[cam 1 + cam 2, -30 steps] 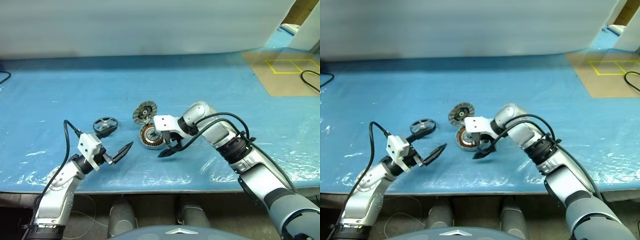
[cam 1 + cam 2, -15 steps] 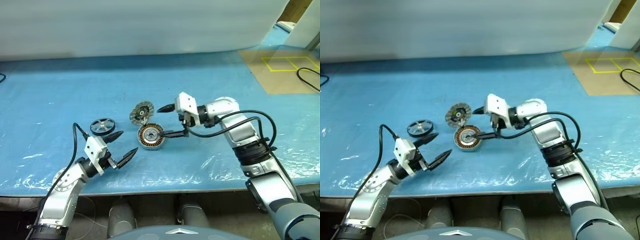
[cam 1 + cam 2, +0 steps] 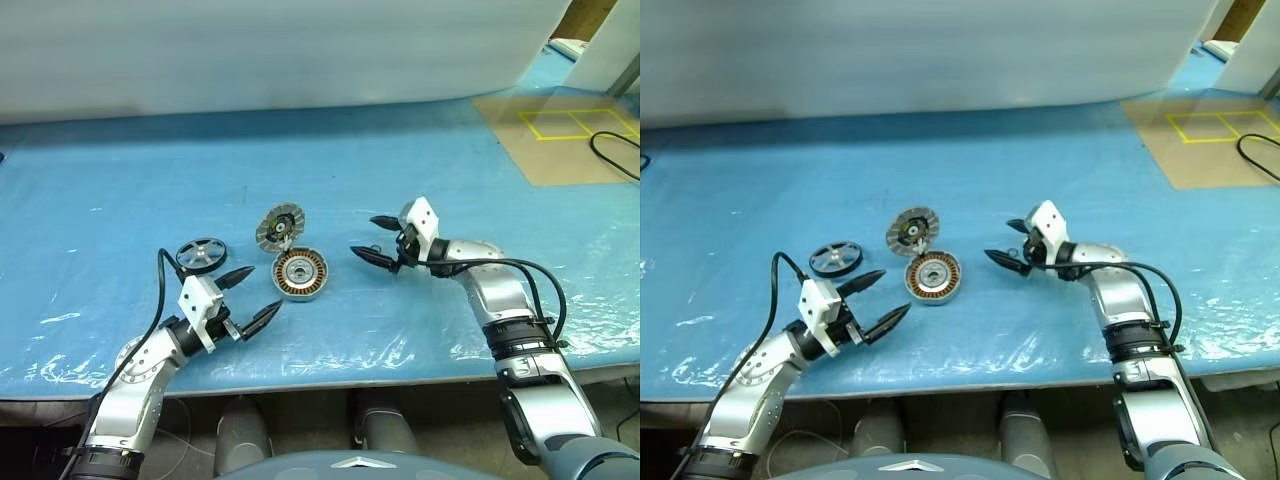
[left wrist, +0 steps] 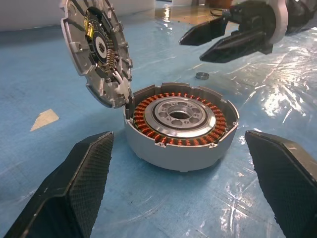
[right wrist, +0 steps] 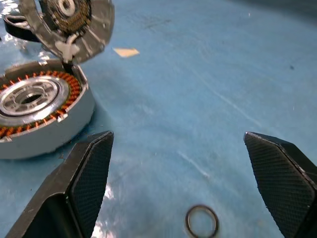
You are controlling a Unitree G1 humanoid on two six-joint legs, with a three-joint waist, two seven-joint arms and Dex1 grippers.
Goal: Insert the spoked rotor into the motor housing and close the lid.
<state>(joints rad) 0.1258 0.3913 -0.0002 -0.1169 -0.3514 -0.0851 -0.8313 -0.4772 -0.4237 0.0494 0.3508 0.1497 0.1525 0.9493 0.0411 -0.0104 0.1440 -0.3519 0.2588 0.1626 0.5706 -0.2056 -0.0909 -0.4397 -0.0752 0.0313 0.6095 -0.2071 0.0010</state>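
I am looking at an open round bore (image 3: 299,271) in the housing's pale centre, so the small metal ring (image 5: 202,221) will sink down inside when I push it.
The motor housing (image 3: 300,274) lies flat on the blue sheet, its copper windings ringing a pale centre (image 4: 181,121). The lid (image 3: 279,225) stands tilted up from the housing's far edge, ribbed face showing (image 4: 96,49). The spoked rotor (image 3: 200,254) lies flat to the left of the housing. My left gripper (image 3: 262,290) is open, low and just left of the housing, pointing at it, with nothing between its fingers (image 4: 74,188). My right gripper (image 3: 362,235) is open and empty, hovering to the right of the housing and aimed towards it.
A small metal ring (image 5: 201,220) lies on the sheet beneath the right gripper's open fingers. A brown board with yellow tape (image 3: 560,140) and a black cable (image 3: 610,155) sit at the far right. A white wall backs the table.
My right gripper has drawn back from over the housing to its right side and rolled, staying open. The left gripper has hardly moved. The camera has shifted a little.
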